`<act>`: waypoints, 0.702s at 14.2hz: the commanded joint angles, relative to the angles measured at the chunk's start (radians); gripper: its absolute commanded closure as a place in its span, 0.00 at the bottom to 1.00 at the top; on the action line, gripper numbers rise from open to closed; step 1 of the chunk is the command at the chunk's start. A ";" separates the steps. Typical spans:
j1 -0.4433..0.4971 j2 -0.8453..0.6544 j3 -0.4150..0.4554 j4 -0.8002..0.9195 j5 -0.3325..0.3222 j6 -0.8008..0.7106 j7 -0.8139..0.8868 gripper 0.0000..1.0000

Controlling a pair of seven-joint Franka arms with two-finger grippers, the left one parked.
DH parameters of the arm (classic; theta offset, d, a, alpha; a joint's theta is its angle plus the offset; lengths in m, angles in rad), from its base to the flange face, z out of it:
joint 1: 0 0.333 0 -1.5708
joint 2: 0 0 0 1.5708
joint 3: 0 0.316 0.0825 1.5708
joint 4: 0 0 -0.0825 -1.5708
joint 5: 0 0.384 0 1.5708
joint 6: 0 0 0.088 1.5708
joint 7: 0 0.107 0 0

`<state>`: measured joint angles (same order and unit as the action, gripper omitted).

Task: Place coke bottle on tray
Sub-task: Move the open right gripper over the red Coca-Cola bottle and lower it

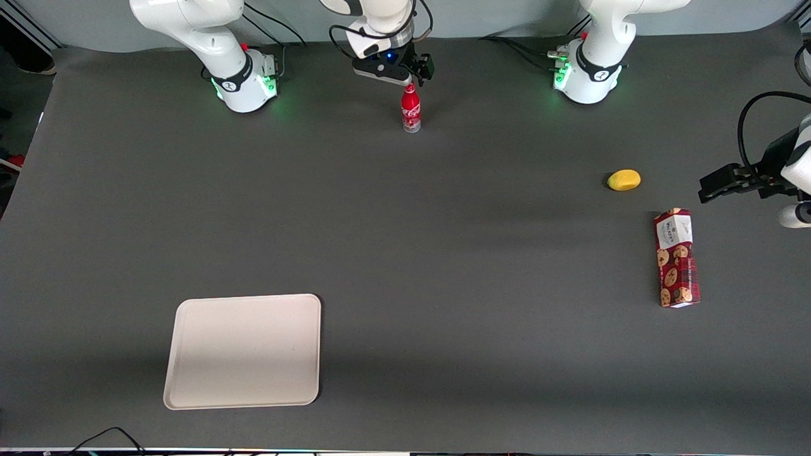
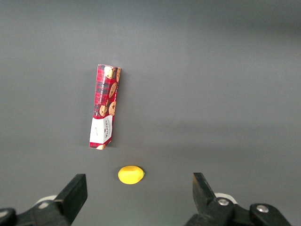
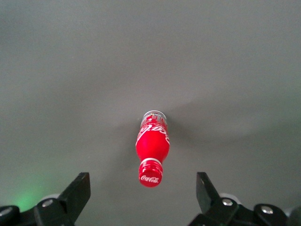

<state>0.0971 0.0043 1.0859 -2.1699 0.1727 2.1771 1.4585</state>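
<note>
I expect the whole coke bottle [image 1: 411,111] to follow the red cap in line when I lift, because the cap sits tight over the pale neck ring [image 3: 151,160].
The coke bottle [image 1: 411,109] stands upright on the dark table between the two arm bases, far from the front camera; it is small, red, with a red cap and a clear base. My right gripper [image 1: 408,77] is right at its cap, open and empty. In the right wrist view the bottle [image 3: 152,146] stands between the two spread black fingers [image 3: 77,193], with its cap [image 3: 150,173] clear of both. The cream-white tray [image 1: 243,350] lies flat near the front camera, toward the working arm's end of the table, with nothing on it.
A yellow lemon-like object [image 1: 624,180] and a long red cookie box [image 1: 676,258] lie toward the parked arm's end of the table; both show in the left wrist view, the box [image 2: 105,107] and the yellow object [image 2: 130,174].
</note>
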 commanded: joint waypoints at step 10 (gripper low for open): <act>0.072 0.209 0.019 -0.048 -0.320 0.128 0.355 0.00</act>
<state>0.1596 0.1739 1.1063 -2.2344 -0.1093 2.2923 1.7623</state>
